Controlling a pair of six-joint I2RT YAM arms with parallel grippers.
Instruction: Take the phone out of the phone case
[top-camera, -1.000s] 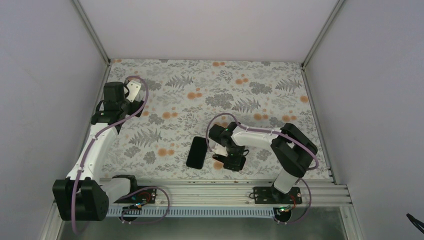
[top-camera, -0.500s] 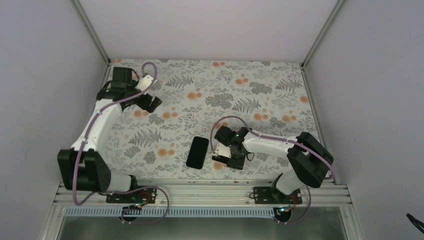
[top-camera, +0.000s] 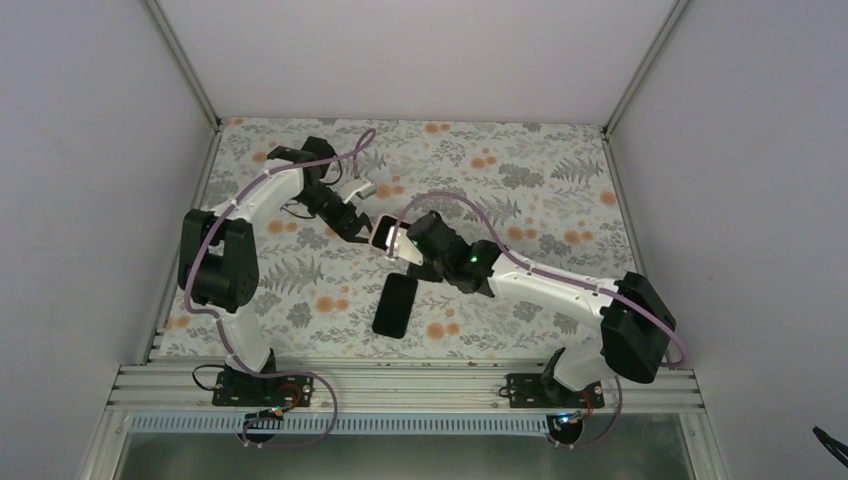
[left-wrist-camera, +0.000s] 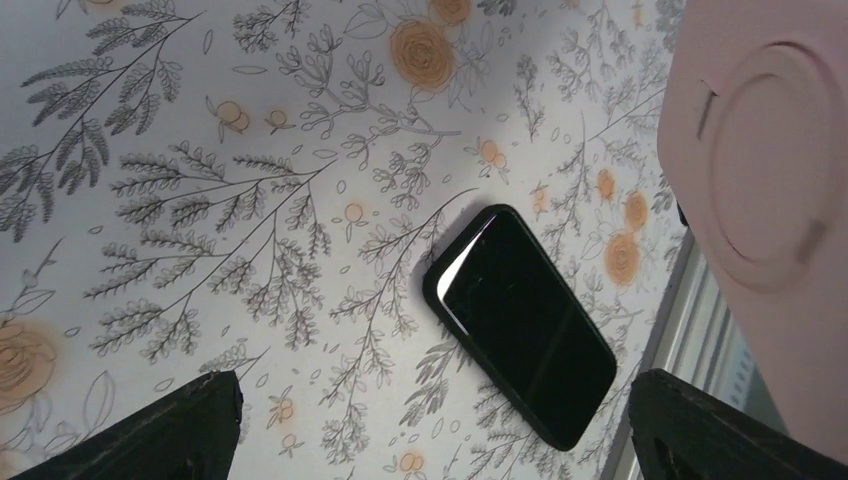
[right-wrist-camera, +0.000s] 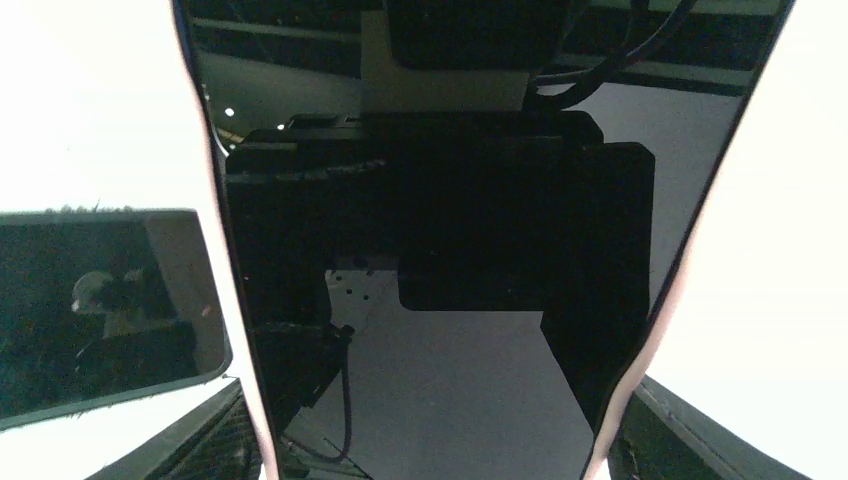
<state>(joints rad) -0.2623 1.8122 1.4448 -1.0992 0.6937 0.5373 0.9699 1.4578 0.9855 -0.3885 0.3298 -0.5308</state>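
Next, I move my left gripper outward, line it up and clamp the case's end facing it, because the phone case's back is outside my left gripper's open fingers.
The phone sits in its pale pink phone case, and my right gripper is shut on its two long edges and holds it in the air over the middle of the table. The right wrist view is filled by the glossy black screen, with the pink case rim along its sides between my right gripper's fingers. My left gripper hangs open just left of the lifted case. In the left wrist view the case's back, with its round ring, fills the right side beyond my left gripper.
A second, bare black phone lies flat on the floral table below the raised one, seen also as a dark slab and at the left. The aluminium rail runs along the near edge. Walls close in left, right and behind.
My right gripper closed on the cased phone near the front edge and raised it up and to the left. My left arm swung from the far left corner to the middle, close beside the case.
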